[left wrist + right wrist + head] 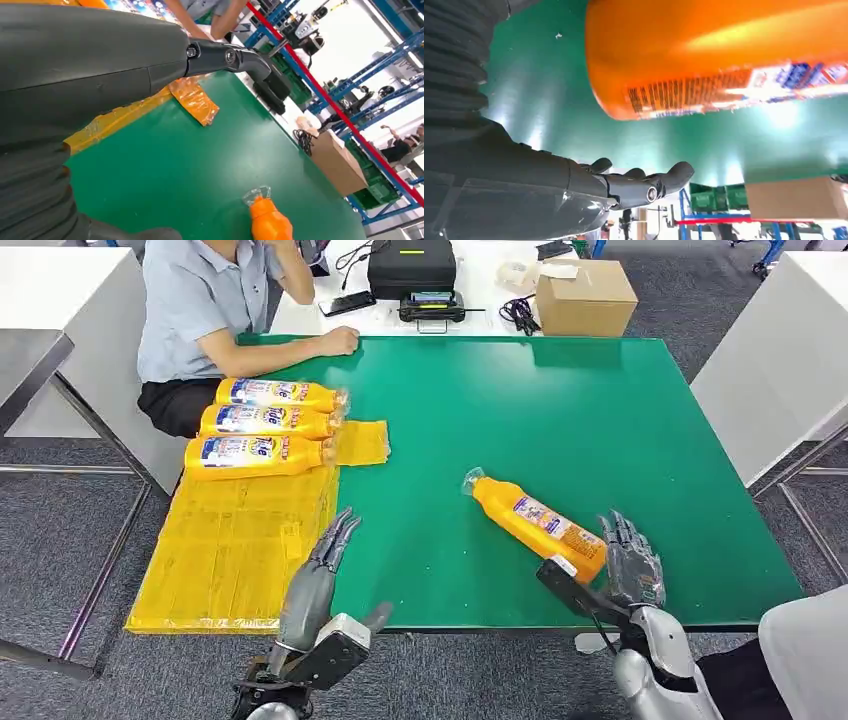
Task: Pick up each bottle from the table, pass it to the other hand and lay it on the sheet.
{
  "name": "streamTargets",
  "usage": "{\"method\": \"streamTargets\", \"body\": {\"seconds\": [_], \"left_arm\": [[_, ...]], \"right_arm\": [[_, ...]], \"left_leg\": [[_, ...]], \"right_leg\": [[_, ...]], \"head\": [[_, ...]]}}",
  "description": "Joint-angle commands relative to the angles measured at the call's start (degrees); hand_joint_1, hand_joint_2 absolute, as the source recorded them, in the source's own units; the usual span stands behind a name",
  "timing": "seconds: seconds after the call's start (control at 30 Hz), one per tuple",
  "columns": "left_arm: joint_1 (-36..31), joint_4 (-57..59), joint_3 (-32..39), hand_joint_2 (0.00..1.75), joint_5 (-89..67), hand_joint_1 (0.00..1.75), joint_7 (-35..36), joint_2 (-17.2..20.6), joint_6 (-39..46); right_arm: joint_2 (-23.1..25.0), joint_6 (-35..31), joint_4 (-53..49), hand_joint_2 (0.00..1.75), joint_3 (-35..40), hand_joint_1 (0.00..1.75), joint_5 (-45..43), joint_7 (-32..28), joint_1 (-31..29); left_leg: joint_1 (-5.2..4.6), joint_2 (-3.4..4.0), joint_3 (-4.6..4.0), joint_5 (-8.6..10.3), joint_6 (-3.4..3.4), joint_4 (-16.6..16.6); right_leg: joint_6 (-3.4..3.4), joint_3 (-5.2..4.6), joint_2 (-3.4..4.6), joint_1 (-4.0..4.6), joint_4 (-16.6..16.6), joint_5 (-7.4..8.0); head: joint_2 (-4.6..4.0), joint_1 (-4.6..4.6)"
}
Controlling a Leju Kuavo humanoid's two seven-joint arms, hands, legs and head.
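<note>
The robot should expect the big blue and white front label of the orange bottle to be hidden underneath when it lifts the bottle, since small print faces up on the bottle.
An orange bottle lies on its side on the green table, cap toward the far left; its base fills the right wrist view and its cap end appears in the left wrist view. My right hand is open just right of the bottle's base, fingers extended, not gripping it. My left hand is open with straight fingers at the sheet's right edge near the table's front. Three more orange bottles lie side by side on the yellow sheet at the far left.
A person sits at the far left with a forearm on the table. Behind it are a cardboard box, a black case, a controller and cables. A loose yellow wrapper piece lies beside the three bottles.
</note>
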Motion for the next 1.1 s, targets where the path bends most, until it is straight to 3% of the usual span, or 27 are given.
{"method": "streamTargets", "body": {"seconds": [0.03,0.13,0.53,0.6,0.83,0.93,1.1], "left_arm": [[3.5,-4.5,0.2,1.75,-2.4,0.00,0.8,1.4,0.7],[4.6,-5.8,0.2,1.75,-4.1,0.00,0.7,2.1,2.5],[6.8,-7.8,1.3,1.75,-6.2,0.00,1.9,2.3,3.5],[6.8,-7.8,1.2,1.75,-6.2,0.00,1.9,2.2,3.5],[6.6,-7.6,1.2,1.75,-6.4,0.00,1.9,2.1,3.5],[6.3,-7.5,0.8,1.75,-6.7,0.00,1.6,2.3,3.7],[6.3,-7.9,0.6,1.75,-7.2,0.00,1.9,2.5,3.7]], "right_arm": [[-0.2,3.7,-17.9,1.75,-0.3,0.00,-7.6,-3.6,9.2],[-1.5,5.3,-22.3,1.75,-0.7,0.00,-13.2,-6.0,12.2],[-1.9,2.8,-30.1,1.75,-2.3,0.00,-13.1,-6.9,17.1],[-1.9,2.8,-29.6,1.75,-2.4,0.00,-13.1,-6.9,16.9],[1.6,0.9,-26.8,1.75,-3.8,0.00,-12.6,-7.5,15.2],[5.6,-1.2,-24.9,1.75,-5.1,0.00,-14.6,-11.8,13.4],[7.3,-2.5,-25.1,1.75,-4.4,0.00,-14.8,-13.4,12.6]], "left_leg": [[0.06,0.03,0.11,-0.13,-0.14,0.0],[0.03,-0.01,0.01,-0.09,-0.11,0.0],[0.06,0.04,0.00,-0.12,-0.12,0.0],[0.19,0.21,0.31,-0.37,-0.28,0.1],[0.12,0.18,0.18,-0.19,-0.17,0.0],[0.13,0.21,0.17,-0.15,-0.17,0.0],[0.13,0.24,0.16,-0.13,-0.17,-0.1]], "right_leg": [[-0.16,0.11,0.00,0.07,0.0,-0.13],[-0.13,0.02,-0.03,0.04,0.0,-0.11],[-0.14,-0.01,0.00,0.07,0.0,-0.09],[-0.34,0.29,0.13,0.21,0.1,-0.28],[-0.21,0.16,0.11,0.12,-0.1,-0.10],[-0.21,0.13,0.15,0.13,-0.1,-0.06],[-0.21,0.11,0.17,0.14,-0.1,-0.04]], "head": [[0.00,0.00],[0.00,0.00],[0.00,0.00],[0.00,0.00],[0.00,0.02],[0.00,0.00],[0.00,0.00]]}}
